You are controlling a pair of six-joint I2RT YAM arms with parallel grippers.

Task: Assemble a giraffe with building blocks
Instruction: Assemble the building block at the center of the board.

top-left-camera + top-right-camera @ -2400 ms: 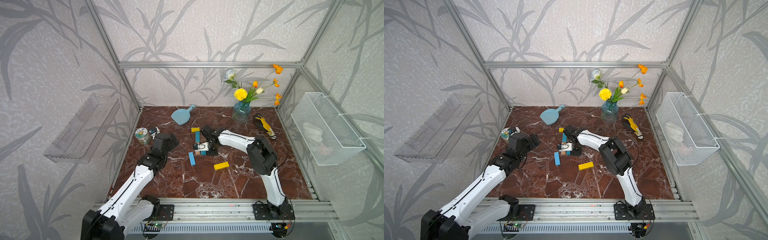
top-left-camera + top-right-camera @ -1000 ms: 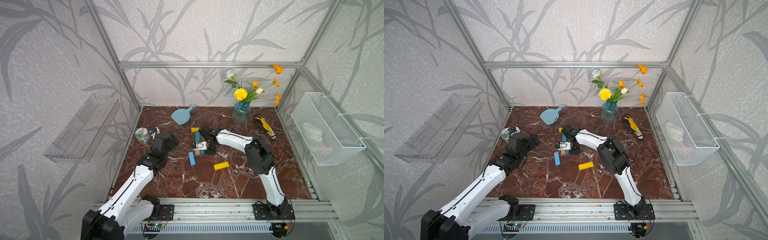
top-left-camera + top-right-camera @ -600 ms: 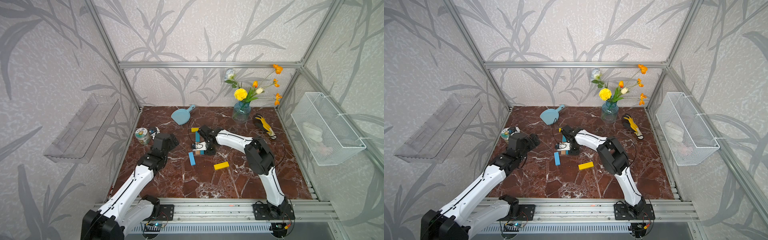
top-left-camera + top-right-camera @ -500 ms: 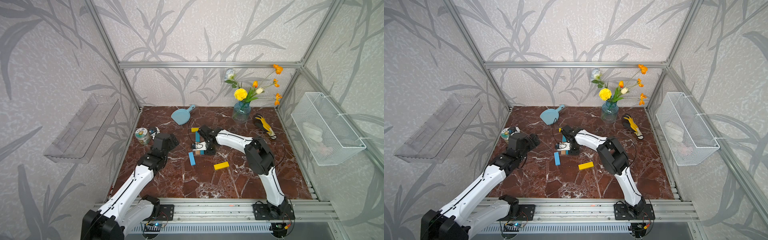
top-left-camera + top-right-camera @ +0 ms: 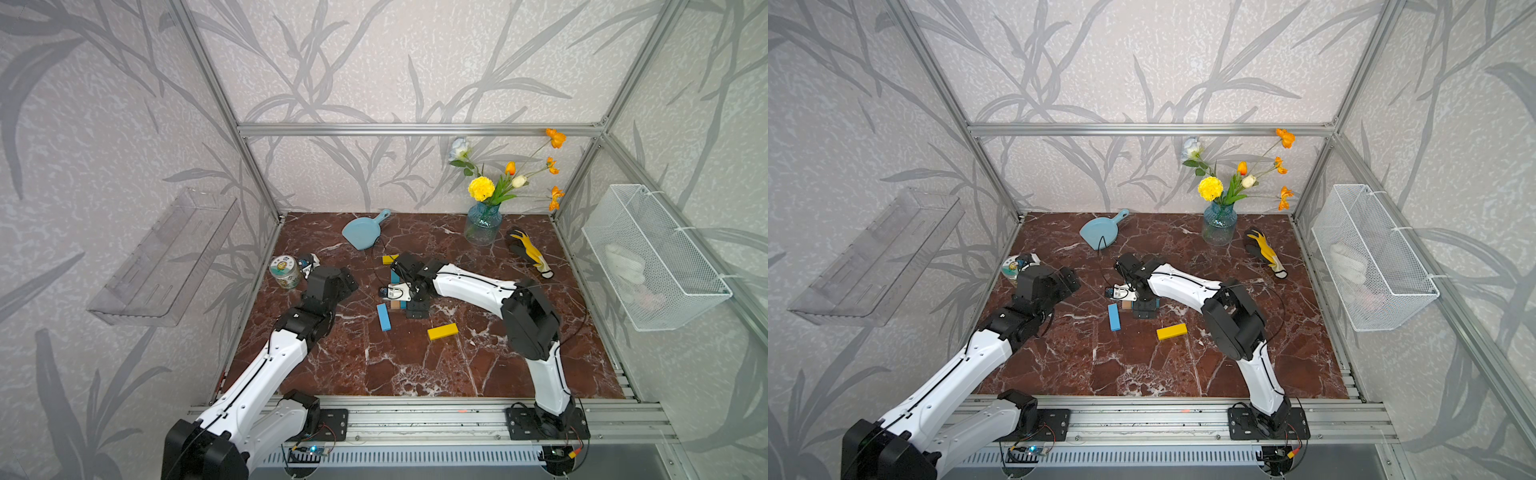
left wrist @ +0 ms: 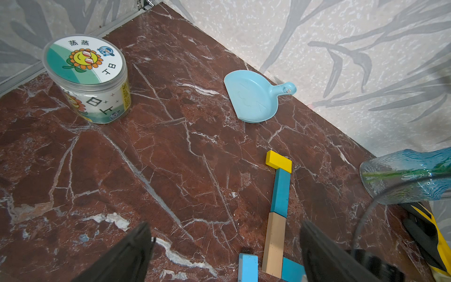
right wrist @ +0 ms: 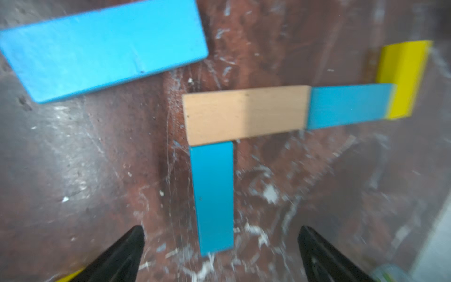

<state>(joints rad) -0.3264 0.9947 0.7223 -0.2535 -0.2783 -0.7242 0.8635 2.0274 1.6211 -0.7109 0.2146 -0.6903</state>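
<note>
The robot's right gripper is covering the tan block's loose end (image 7: 191, 119), so it should move away before the left gripper brings the light-blue block (image 5: 384, 317) to that end.
The giraffe is partly laid out flat on the marble: short yellow head (image 7: 402, 78), teal neck block (image 7: 349, 106) and tan block (image 7: 245, 114) in a line. A teal body block (image 7: 213, 195) butts the tan one's end at a right angle. My right gripper (image 7: 220, 240) hovers open just above that teal block, its fingers clear on either side. Loose building blocks lie near: a light-blue one (image 5: 383, 316) and a long yellow one (image 5: 443, 331). My left gripper (image 6: 225, 232) hangs open and empty, left of the figure, near the tan block (image 6: 274, 244).
A lidded sunflower jar (image 5: 284, 271) stands behind the left arm. A pale-blue dustpan (image 5: 361, 232), a glass vase of flowers (image 5: 482, 224) and a yellow-and-black glove (image 5: 528, 251) sit along the back. A wire basket (image 5: 648, 257) hangs on the right wall.
My right gripper has opened and let go of the teal body block, which now lies against the tan block. The left arm has not moved.
</note>
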